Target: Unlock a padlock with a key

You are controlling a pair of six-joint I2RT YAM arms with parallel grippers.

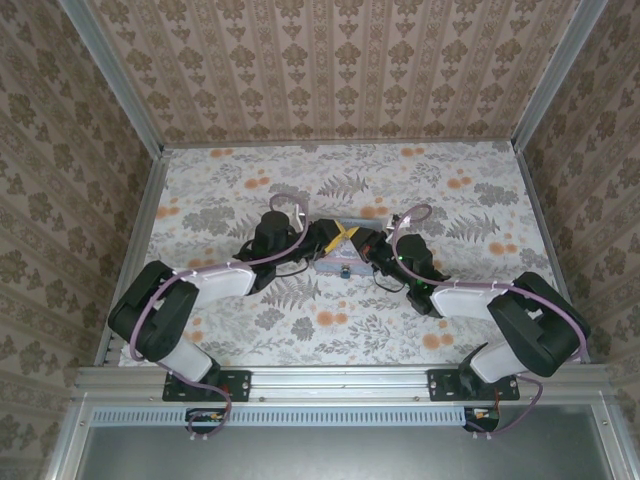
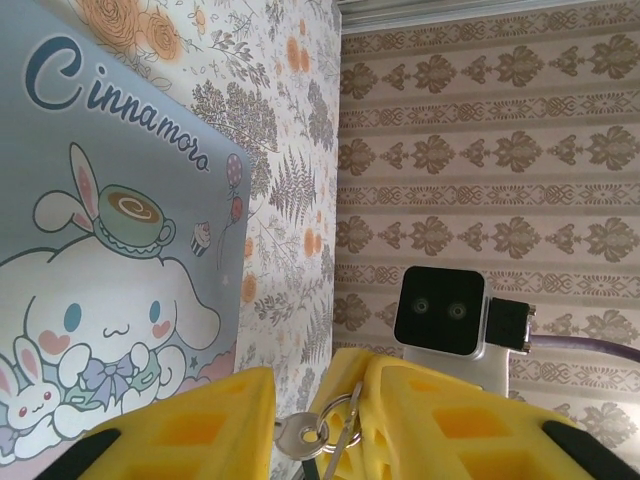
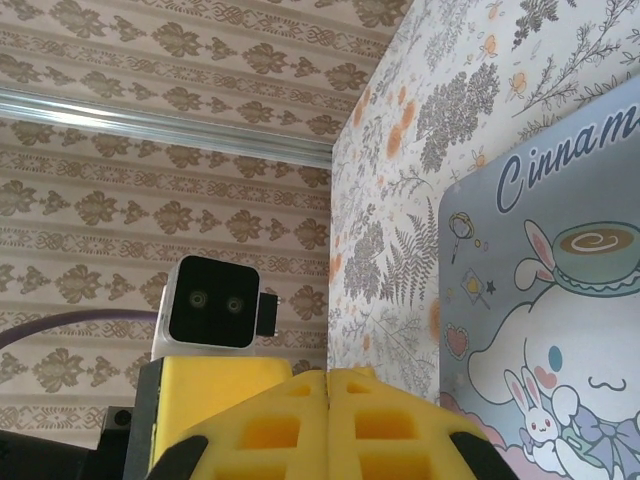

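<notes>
I should close my left gripper on the keys [image 2: 294,436] next, then open my right gripper and back it off, because my right gripper is still holding the keys between my left gripper's open fingers.
Silver keys [image 2: 298,436] on a split ring [image 2: 337,420] sit between my left gripper's [image 2: 312,385] yellow foam fingers. Those fingers are still open, and they don't grip the keys or the ring. From above, both grippers meet over the pastel cartoon tin [image 1: 335,262], the left gripper [image 1: 329,238] beside the right gripper [image 1: 353,240]. My right gripper [image 3: 327,378] is shut, fingertips pressed together, holding the keys between them. A tiny dark item [image 1: 343,271] sits at the tin's near side, too small to tell whether it is the padlock.
The tin lid [image 2: 100,250] stands close on the left of the left wrist view and at the right of the right wrist view [image 3: 560,300]. Each wrist faces the other's camera box [image 2: 440,310] [image 3: 210,303]. Flowered table [image 1: 230,200] runs out to patterned walls.
</notes>
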